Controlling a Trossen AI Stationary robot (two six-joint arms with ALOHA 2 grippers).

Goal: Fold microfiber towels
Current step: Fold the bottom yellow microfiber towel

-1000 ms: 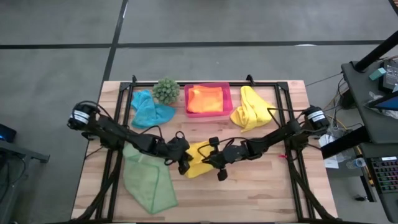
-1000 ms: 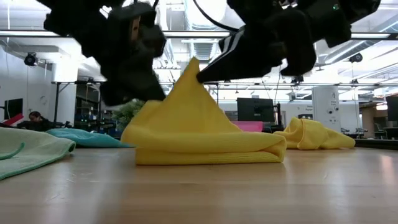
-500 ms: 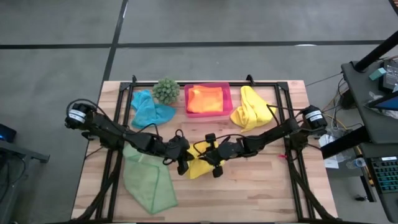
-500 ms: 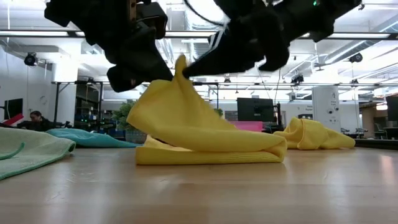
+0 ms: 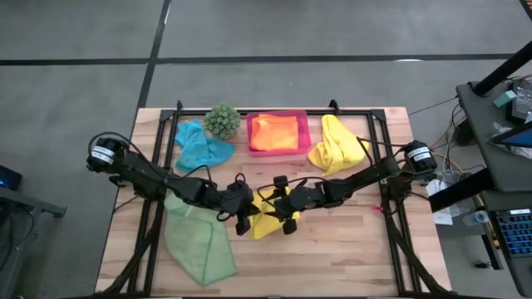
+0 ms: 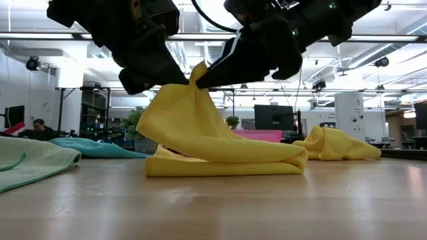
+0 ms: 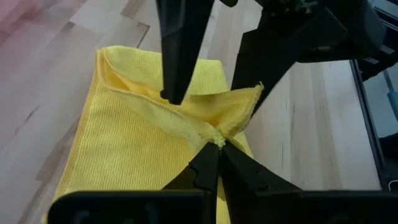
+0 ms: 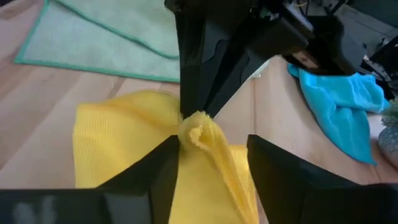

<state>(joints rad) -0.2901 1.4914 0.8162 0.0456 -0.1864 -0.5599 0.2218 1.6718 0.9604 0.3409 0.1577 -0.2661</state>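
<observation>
Next, I take the towel's peak over with my right gripper and flatten the towel's corner, as the yellow towel's bunched edge sticks up in my left gripper.
A folded yellow towel lies at the table's middle with its lower layers flat on the wood. One edge of it is pulled up into a peak. My left gripper is shut on that peak and shows left of the towel in the high view. My right gripper faces it from the right, open, one finger on either side of the bunched peak. A teal towel, a light green towel, a second yellow towel and an orange towel lie untouched. My left gripper pinches the bunched top edge of the yellow towel between its two fingers, coming slanting down from the table's left. The held edge is lifted clear and the cloth slopes down from it, slack, to the folded part on the table. My right gripper: whether a finger touches the peak, I cannot tell.
The pink tray with the orange towel stands at the far edge, with a spiky green plant to its left. The light green towel lies spread at the near left. Bare wood shows at the near right.
My right gripper has carried the towel's peak toward the table's left, up to my left gripper, then opened and let go. The peak now leans left and is held by my left gripper alone, while the folded lower part has stayed in place.
</observation>
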